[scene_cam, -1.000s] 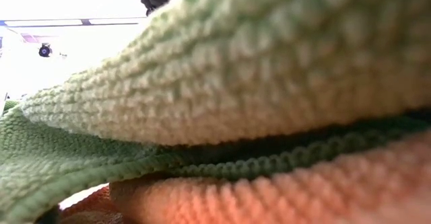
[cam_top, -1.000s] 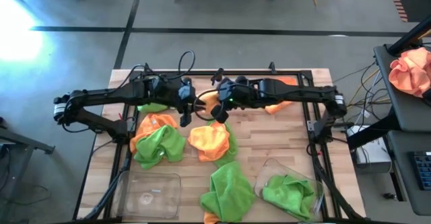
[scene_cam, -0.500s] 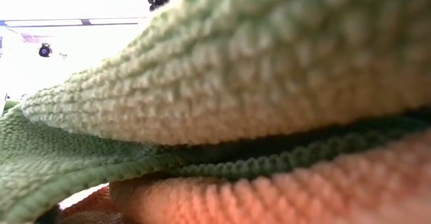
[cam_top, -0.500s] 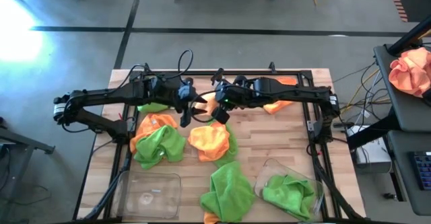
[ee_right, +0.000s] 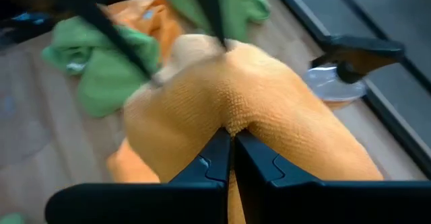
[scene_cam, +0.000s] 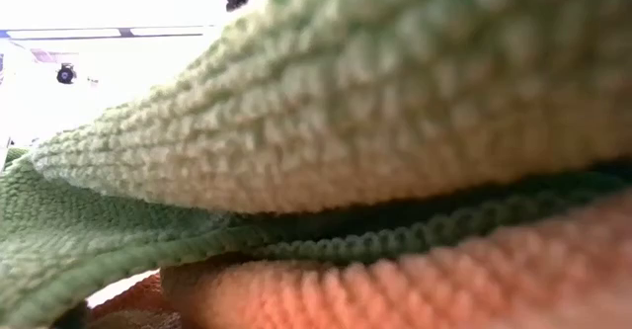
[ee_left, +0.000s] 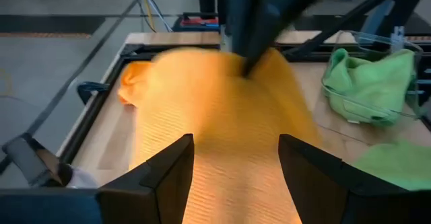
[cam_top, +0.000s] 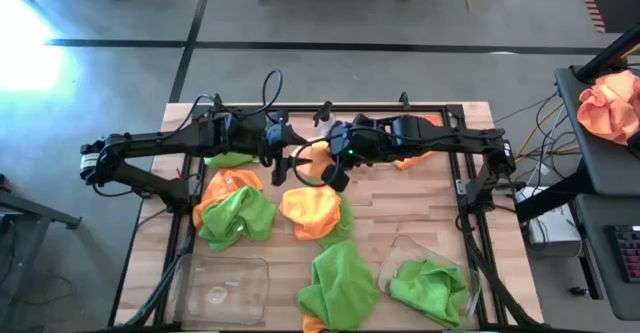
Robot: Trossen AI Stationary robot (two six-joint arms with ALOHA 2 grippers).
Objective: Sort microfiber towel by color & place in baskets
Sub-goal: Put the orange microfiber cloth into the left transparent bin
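Observation:
Loose cloth [ee_left: 234, 160] fills my left gripper's open fingers, so I expect the orange towel [cam_top: 317, 160] to bunch into a pleat with sides flaring out when I carry it.
An orange microfiber towel [cam_top: 316, 156] hangs over the middle of the table between my two grippers. My right gripper [cam_top: 328, 169] is shut on it. My left gripper [cam_top: 297, 165] stands open just to the towel's left, and the orange cloth [ee_left: 215, 116] fills the space ahead of its fingers. More towels lie on the table: an orange and green heap [cam_top: 235, 211], an orange one [cam_top: 310, 213] and a green one [cam_top: 340, 281]. Two clear baskets stand at the near edge; the left one [cam_top: 225, 288] holds no towel and the right one [cam_top: 462, 271] holds a green towel [cam_top: 428, 285]. My right gripper pinches a bunched fold of the orange towel [ee_right: 232, 120] between its two fingers, which come from the table's right. The cloth bulges out from the fingers and drapes down around them; where its lower end rests I cannot tell. My left gripper is open, and whether its fingers [ee_left: 165, 177] touch the orange cloth I cannot tell.
A green towel [cam_top: 228, 159] lies under the left arm and an orange one [cam_top: 415, 155] under the right arm, both at the far side. In the low view a green towel [scene_cam: 375, 102] over an orange one [scene_cam: 415, 280] blocks the camera. A peach bundle [cam_top: 610, 108] lies off the table.
My left gripper has opened and let go of the orange towel. My right gripper, still shut on the towel, has drawn a little toward the table's right edge with it.

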